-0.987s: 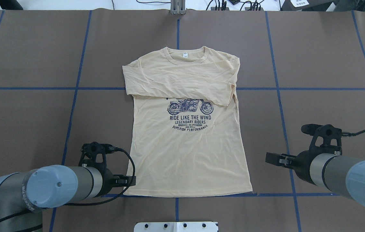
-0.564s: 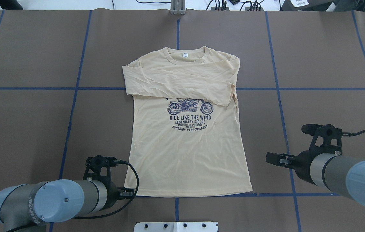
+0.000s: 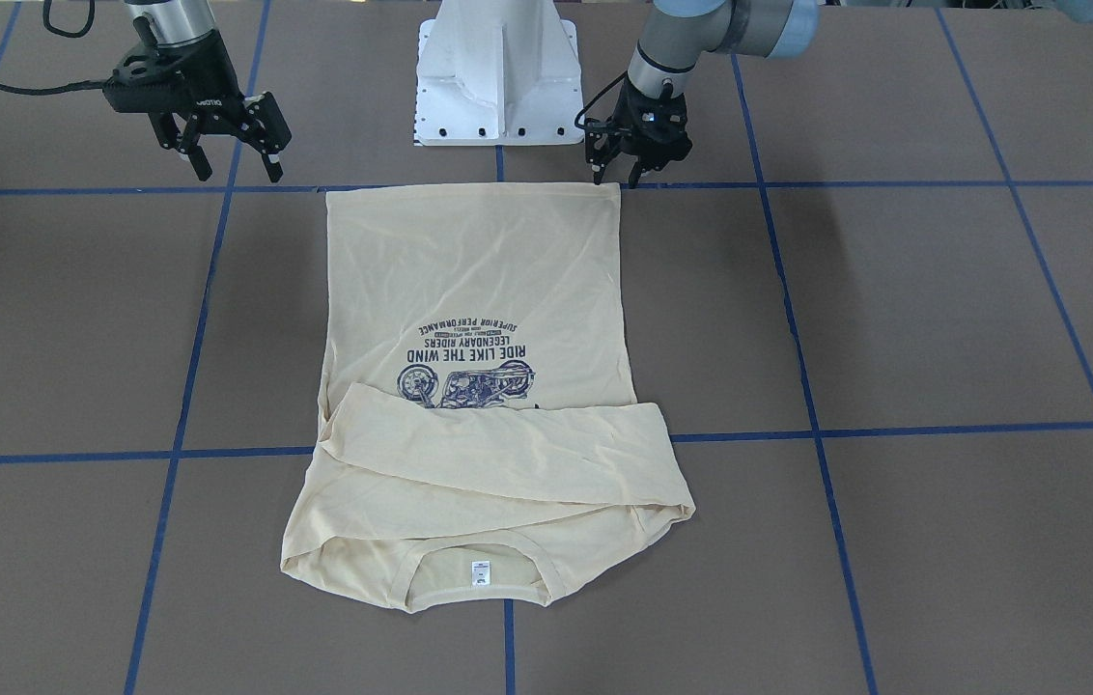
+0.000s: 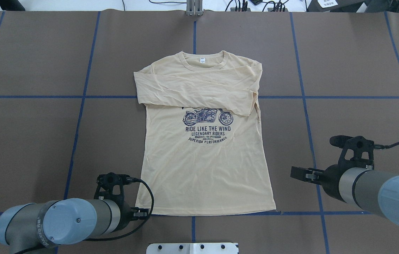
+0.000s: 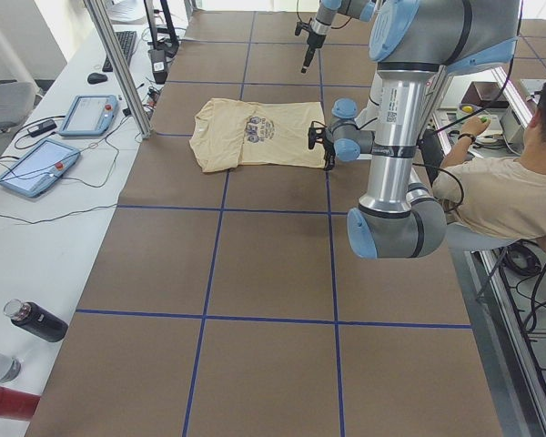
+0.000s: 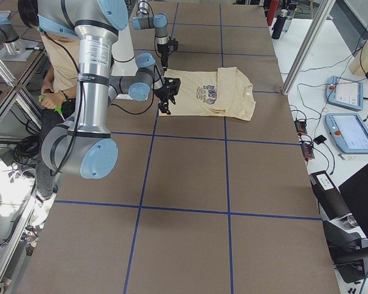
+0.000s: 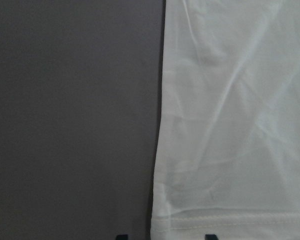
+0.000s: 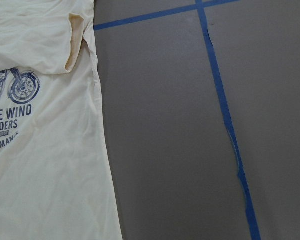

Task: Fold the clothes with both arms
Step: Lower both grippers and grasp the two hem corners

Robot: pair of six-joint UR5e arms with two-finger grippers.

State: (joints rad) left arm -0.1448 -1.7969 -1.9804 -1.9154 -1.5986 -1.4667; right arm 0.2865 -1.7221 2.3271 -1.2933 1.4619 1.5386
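Note:
I expect the whole T-shirt (image 3: 473, 272) to slide along with its folds intact when I pull its hem, because the folded sleeves (image 3: 502, 458) lie flat across its chest.
The clothes are one cream-yellow long-sleeved T-shirt (image 4: 203, 169) lying flat, print side up, with both sleeves folded across the chest and the neck label at the far end. My left gripper (image 3: 615, 178) is open and low at the near hem's left corner. In the left wrist view its fingertips (image 7: 121, 236) straddle the shirt's (image 7: 230, 125) hem corner. My right gripper (image 3: 239, 174) is open, above the table and to the right of the other hem corner, with nothing in it. The right wrist view shows the shirt's (image 8: 40, 150) right side edge.
The white pedestal base (image 3: 498, 77) stands just behind the hem. Blue tape lines (image 4: 79, 116) cross the brown table cover. A seated person (image 5: 519, 191) is beside the robot. Tablets (image 5: 91, 114) and bottles (image 5: 36, 320) lie on the side bench.
My left arm has drawn back towards the robot's base, bringing its gripper from beside the shirt's side edge to the hem corner. The right arm and the shirt have not moved.

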